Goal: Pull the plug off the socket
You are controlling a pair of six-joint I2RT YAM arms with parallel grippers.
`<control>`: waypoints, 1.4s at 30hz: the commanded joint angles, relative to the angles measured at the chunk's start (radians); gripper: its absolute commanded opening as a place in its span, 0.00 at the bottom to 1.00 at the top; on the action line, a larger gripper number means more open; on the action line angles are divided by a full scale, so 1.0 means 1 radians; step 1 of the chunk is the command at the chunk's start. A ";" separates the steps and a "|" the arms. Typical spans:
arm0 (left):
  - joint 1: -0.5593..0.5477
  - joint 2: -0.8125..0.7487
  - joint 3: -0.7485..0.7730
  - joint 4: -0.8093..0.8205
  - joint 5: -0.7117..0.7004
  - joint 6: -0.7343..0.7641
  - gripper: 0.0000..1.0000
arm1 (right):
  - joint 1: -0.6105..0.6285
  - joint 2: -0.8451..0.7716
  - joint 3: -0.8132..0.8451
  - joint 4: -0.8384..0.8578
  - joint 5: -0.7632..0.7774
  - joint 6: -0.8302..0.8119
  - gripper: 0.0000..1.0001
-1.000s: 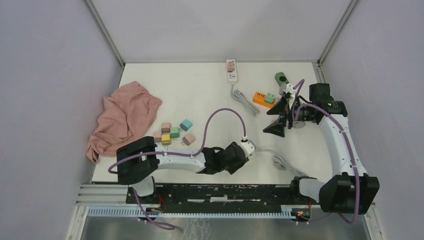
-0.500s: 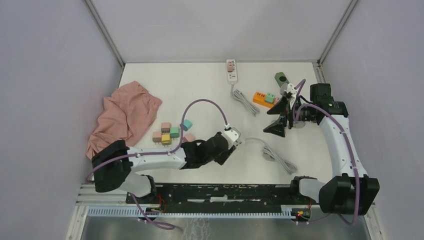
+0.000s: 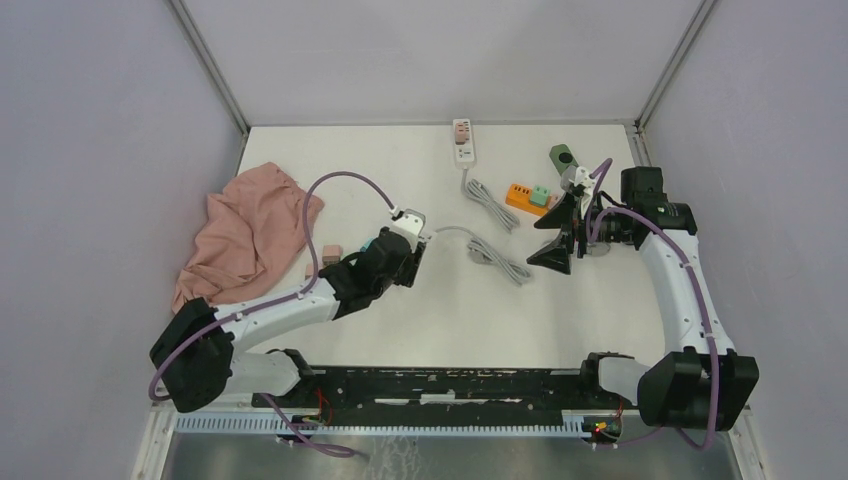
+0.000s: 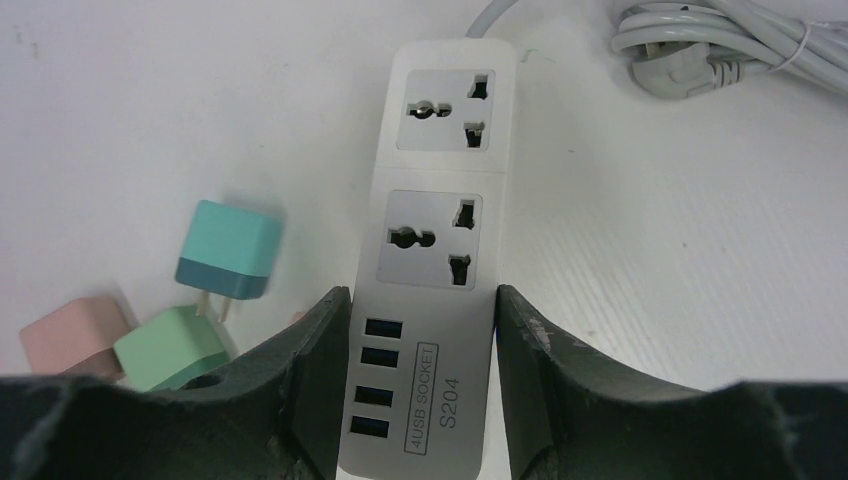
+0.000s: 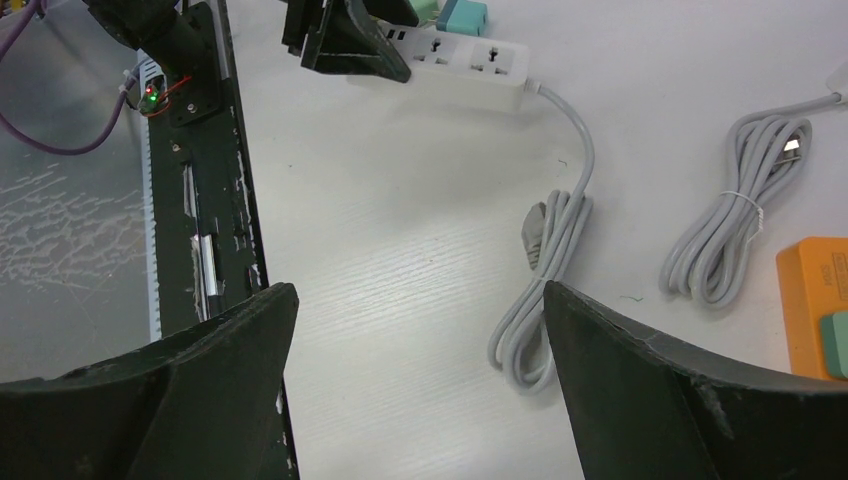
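I go on moving my left gripper toward the open space [image 3: 346,214] beside the pink cloth and let go of the power strip there, since both sockets of the white power strip [image 4: 432,238] are empty.
My left gripper [image 3: 404,243] is shut on the USB end of a white power strip [image 4: 440,225]. Both of its sockets are empty, and it sits beside the loose plugs. The strip also shows in the right wrist view [image 5: 470,62], with its grey cable [image 3: 495,255] trailing right. An orange power strip [image 3: 520,196] at the back right carries green and pink plugs [image 3: 540,196]. A second white strip [image 3: 462,140] at the back edge holds a pinkish plug. My right gripper [image 3: 556,238] is open and empty, just right of the cable and near the orange strip.
Loose plugs lie left of the held strip: teal [image 4: 228,250], green [image 4: 170,345] and pink [image 4: 70,335]. A pink cloth [image 3: 250,235] covers the left side. A bundled cable [image 5: 735,215] and a green object [image 3: 563,157] lie at the back right.
My left arm has carried the white strip from the front middle leftward and away, up to the loose plugs, with its cable dragging along. The right arm has not moved.
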 commanded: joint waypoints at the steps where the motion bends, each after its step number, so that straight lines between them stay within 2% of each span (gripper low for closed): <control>1: 0.060 0.019 0.057 0.042 -0.110 0.043 0.03 | -0.007 -0.022 -0.005 0.016 -0.060 0.001 1.00; 5: 0.124 0.049 0.089 0.042 -0.133 0.054 0.03 | -0.010 -0.024 -0.005 0.017 -0.063 -0.001 1.00; 24: 0.414 0.144 0.161 0.099 -0.070 -0.007 0.03 | -0.011 -0.023 -0.007 0.013 -0.071 -0.003 1.00; 34: 0.558 0.345 0.285 0.090 -0.077 -0.088 0.03 | -0.012 -0.023 -0.008 0.010 -0.077 -0.005 1.00; 39: 0.582 0.459 0.396 0.027 -0.103 -0.132 0.04 | -0.014 -0.023 -0.007 0.006 -0.077 -0.009 1.00; 42: 0.587 0.507 0.444 -0.020 -0.104 -0.157 0.08 | -0.014 -0.023 -0.007 0.003 -0.075 -0.012 0.99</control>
